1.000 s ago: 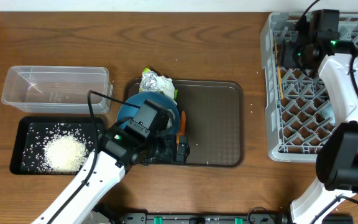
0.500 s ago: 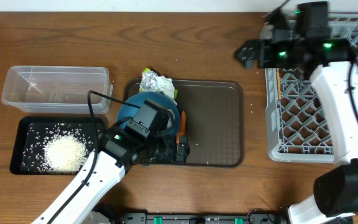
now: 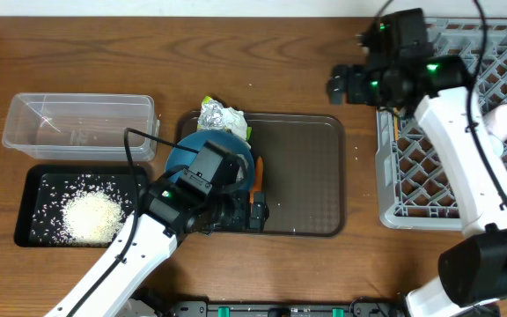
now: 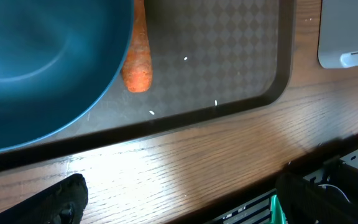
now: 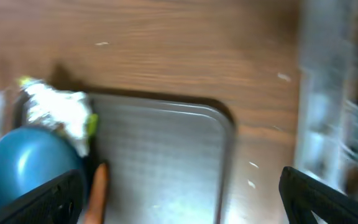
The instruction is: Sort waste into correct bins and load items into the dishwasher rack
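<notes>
The robot's left arm is covering the dark blue bowl [image 3: 181, 158], so the left gripper should pull back over the black tray [image 3: 91, 216] before the right gripper reaches in.
The large dark blue bowl [image 3: 192, 148] sits at the left of the brown tray [image 3: 302, 176], partly under my left arm. It also shows in the left wrist view [image 4: 42, 56]. The orange carrot [image 3: 257, 179] lies beside it [image 4: 138, 59]. The foil wrapper [image 3: 221, 116] rests at the tray's back left corner [image 5: 61, 111]. The rice [image 3: 91, 216] lies in the black tray [image 3: 33, 180]. My left gripper [image 3: 236, 216] is open and empty over the tray's front edge [image 4: 185, 208]. My right gripper [image 3: 346, 81] is open and empty above the table left of the grey rack [image 3: 447, 189].
The clear tub [image 3: 77, 123] stands behind the black tray. A whitish rounded item [image 3: 505, 119] sits in the rack by my right arm. The rack's corner shows in the left wrist view [image 4: 353, 37]. The right wrist view is blurred.
My right arm has swung left from over the rack to above the table past the rack's left edge. My left arm has not moved.
</notes>
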Tool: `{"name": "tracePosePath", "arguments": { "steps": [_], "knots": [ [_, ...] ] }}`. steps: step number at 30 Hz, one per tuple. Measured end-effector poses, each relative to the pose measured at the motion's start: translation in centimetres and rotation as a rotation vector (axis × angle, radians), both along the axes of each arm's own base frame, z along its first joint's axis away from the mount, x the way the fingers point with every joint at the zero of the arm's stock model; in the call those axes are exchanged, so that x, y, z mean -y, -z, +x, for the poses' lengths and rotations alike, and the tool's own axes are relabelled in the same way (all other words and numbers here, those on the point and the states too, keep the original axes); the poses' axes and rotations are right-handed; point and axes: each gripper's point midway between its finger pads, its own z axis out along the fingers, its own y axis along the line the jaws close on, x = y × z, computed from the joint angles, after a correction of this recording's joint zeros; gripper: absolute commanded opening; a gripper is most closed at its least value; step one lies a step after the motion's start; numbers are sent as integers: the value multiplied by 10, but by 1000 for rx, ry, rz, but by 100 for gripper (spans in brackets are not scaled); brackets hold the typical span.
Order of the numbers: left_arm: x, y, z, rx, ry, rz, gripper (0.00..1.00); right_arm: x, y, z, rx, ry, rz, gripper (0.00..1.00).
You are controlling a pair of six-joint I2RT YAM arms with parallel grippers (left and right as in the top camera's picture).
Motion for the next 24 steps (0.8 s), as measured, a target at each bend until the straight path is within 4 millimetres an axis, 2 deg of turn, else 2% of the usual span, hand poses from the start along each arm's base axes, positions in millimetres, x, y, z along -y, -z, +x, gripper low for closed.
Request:
{"name": "tracePosePath", "arguments": {
  "steps": [3, 6, 17, 20, 24],
  "knots": [
    [0, 0, 0, 0, 0, 0, 100, 22, 2, 3, -9, 79, -21, 99],
    [0, 0, 0, 0, 0, 0, 100, 30, 2, 5, -11, 116, -31, 99],
    [1, -1, 1, -5, -20, -7, 100, 32, 3, 5, -12, 132, -37, 99],
    [9, -4, 7, 15, -36, -40, 100, 32, 3, 5, -13, 132, -38, 99],
    [30, -4, 9, 49, 5, -81, 100, 32, 3, 5, -13, 132, -37, 99]
  ]
}}
